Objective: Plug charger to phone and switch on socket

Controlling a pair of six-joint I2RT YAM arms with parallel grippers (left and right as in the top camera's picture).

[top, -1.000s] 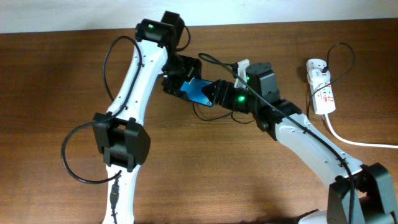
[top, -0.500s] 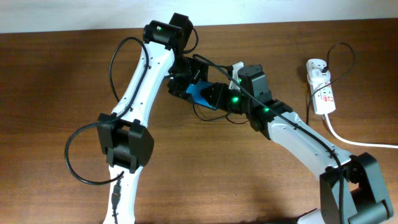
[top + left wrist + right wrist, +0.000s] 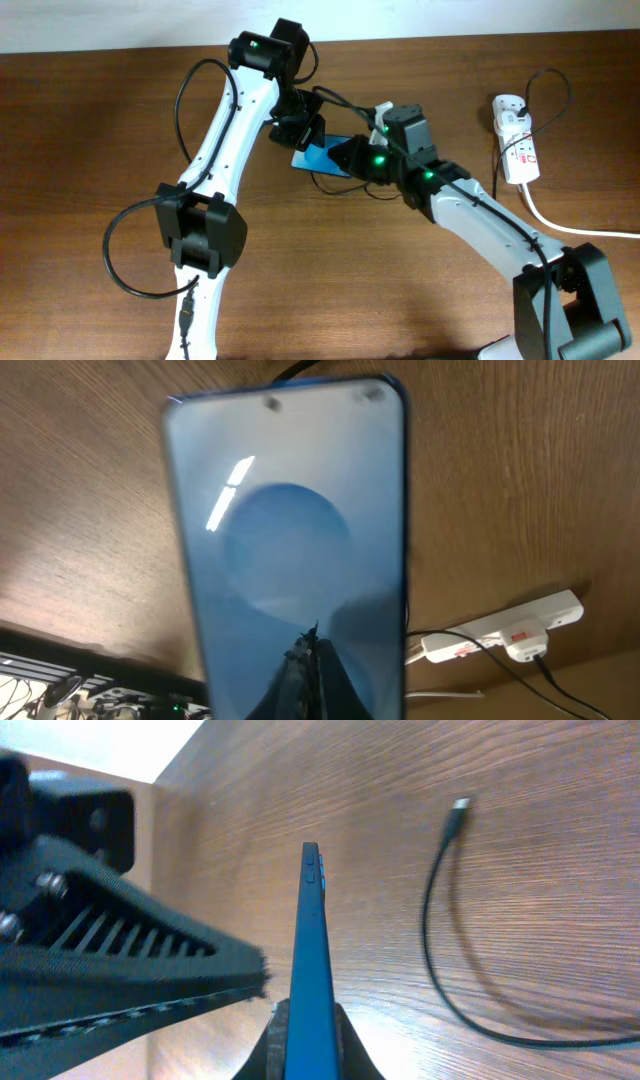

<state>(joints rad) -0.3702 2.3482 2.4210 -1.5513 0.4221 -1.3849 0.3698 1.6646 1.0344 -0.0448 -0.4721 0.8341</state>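
Note:
The phone is in my right gripper above the charger's cable (image 3: 336,192), so my left gripper should take hold of the phone's opposite edge (image 3: 299,160) to free my right gripper for the plug.
The phone (image 3: 318,158), blue-screened, hangs just above the table at centre. My right gripper (image 3: 308,1015) is shut on the phone (image 3: 312,920), which shows edge-on between its fingers. My left gripper (image 3: 312,632) is shut with nothing between its fingers, and its tip points at the phone's screen (image 3: 290,540); I cannot tell whether they touch. From overhead the left gripper (image 3: 303,132) sits just behind the phone and the right gripper (image 3: 350,157) at the phone's right end. The charger's plug tip (image 3: 460,805) lies loose on the wood, and its black cable (image 3: 345,187) curls under the right arm. The socket (image 3: 517,140) lies at the far right.
A thick white cord (image 3: 575,228) runs from the socket toward the right edge. A black cable loop (image 3: 548,85) rises beside the socket's top. The left arm's own cable (image 3: 125,270) hangs in a loop at the lower left. The socket (image 3: 500,635) also shows behind the phone.
The right gripper has closed onto the phone's edge. The left gripper's fingers have come together. The phone has dropped slightly and shows more of its face from overhead.

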